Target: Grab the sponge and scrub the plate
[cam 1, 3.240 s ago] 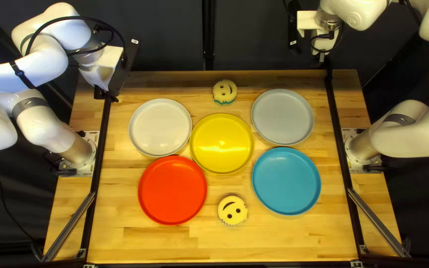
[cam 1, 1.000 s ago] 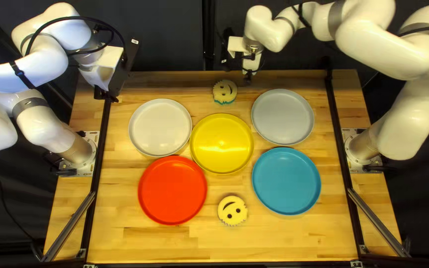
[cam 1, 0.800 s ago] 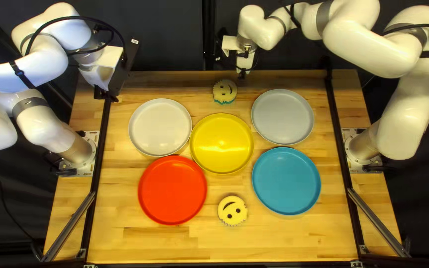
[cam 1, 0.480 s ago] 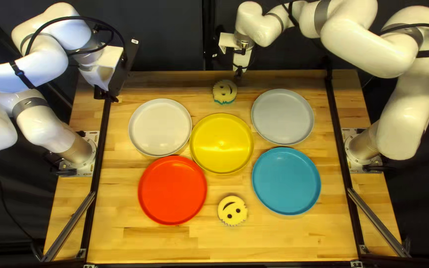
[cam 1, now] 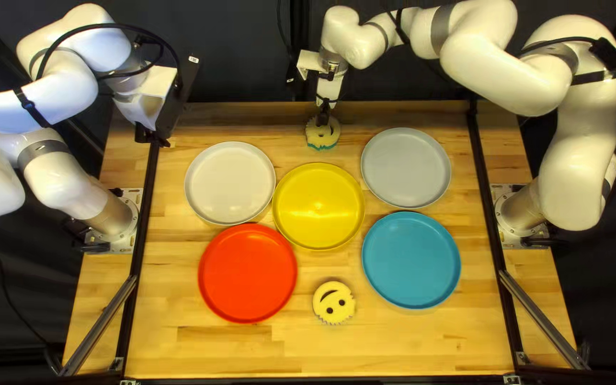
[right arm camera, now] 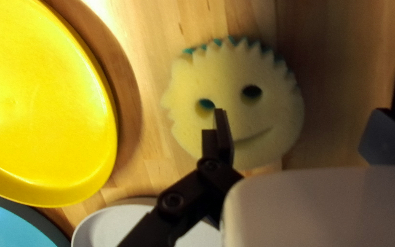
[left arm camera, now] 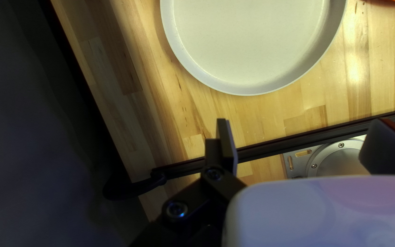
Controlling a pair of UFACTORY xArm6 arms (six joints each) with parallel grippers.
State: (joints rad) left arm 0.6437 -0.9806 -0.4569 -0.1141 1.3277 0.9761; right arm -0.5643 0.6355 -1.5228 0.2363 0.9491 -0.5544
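Observation:
The yellow sponge (cam 1: 322, 136) will stay flat when the robot carries it by its edge, because the eye holes (right arm camera: 252, 91) go deep through a thick body.
In the top left view my right gripper (cam 1: 324, 115) is over the far smiley sponge (cam 1: 328, 135), which is pale yellow with a teal underside. From the right wrist view, my right gripper (right arm camera: 298, 130) is open; one finger overlaps the sponge (right arm camera: 234, 87) near an eye hole, the other stands off past its edge, and contact cannot be told. A second smiley sponge (cam 1: 334, 303) lies near the front. My left gripper (cam 1: 154, 135) is raised at the far left corner; its wrist view shows the left gripper (left arm camera: 300, 137) open and holding nothing, near the white plate (left arm camera: 252, 41).
Five plates lie on the wooden table: white (cam 1: 229, 183), yellow (cam 1: 319, 207), red (cam 1: 248, 273), grey (cam 1: 406, 167) and blue (cam 1: 411, 260). The yellow plate is close in front of the far sponge. Black rails run along both table sides.
My right arm has swung in leftward from the far right, and its gripper has come down toward the far sponge. The left arm, plates and sponges have stayed put.

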